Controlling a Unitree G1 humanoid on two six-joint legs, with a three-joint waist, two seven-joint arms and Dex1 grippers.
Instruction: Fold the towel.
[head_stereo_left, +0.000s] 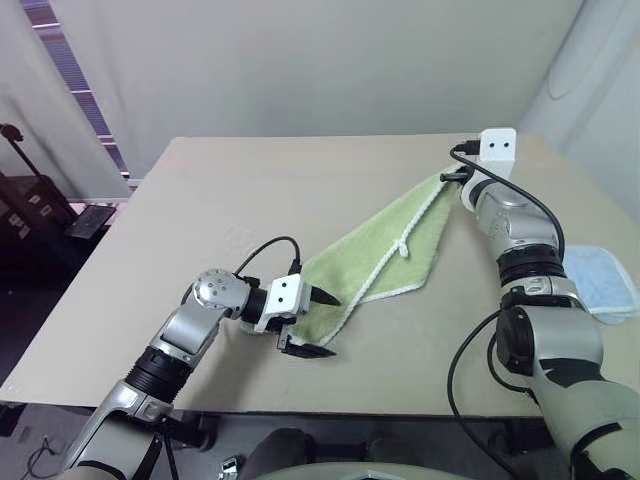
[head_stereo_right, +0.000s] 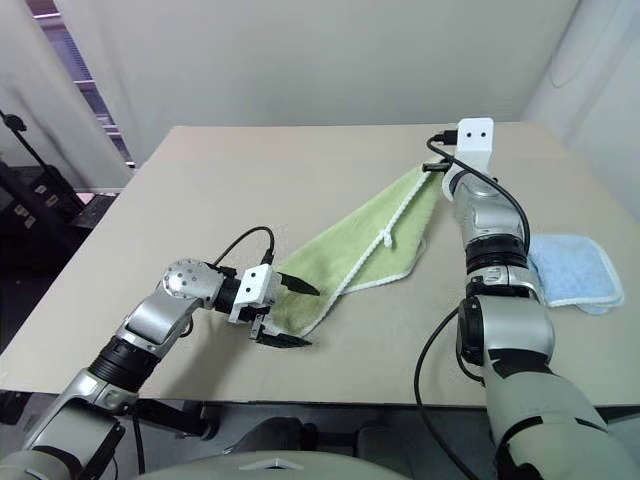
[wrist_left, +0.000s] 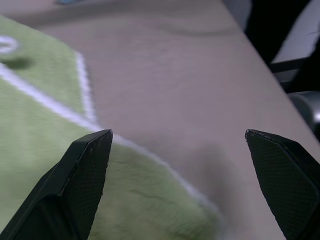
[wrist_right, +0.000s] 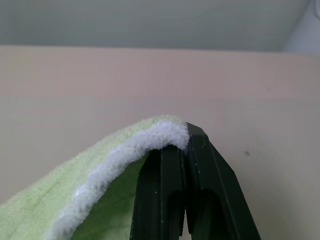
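Observation:
The light green towel (head_stereo_left: 378, 255) runs in a slanted strip from my right gripper, so my left gripper should grab the towel's near corner (head_stereo_left: 320, 336) and pull the towel open before folding.
The light green towel (head_stereo_left: 385, 255) with white edging lies in a long diagonal strip across the table, with a small white loop (head_stereo_left: 404, 247) at its middle. Its far corner is lifted off the table, and my right gripper (wrist_right: 185, 145) is shut on that corner's white edge. In the head views this corner (head_stereo_left: 445, 180) meets the wrist just below the white camera block. My left gripper (head_stereo_left: 320, 324) is open at the towel's near corner, pointing sideways, one finger above the cloth and one at the table. In the left wrist view the towel (wrist_left: 50, 165) passes under one finger (wrist_left: 85, 175).
A folded light blue cloth (head_stereo_left: 602, 282) lies at the table's right edge beside my right arm. The beige table (head_stereo_left: 250, 200) stretches bare to the left and back. Dark stands and gear (head_stereo_left: 40, 210) sit past the left edge.

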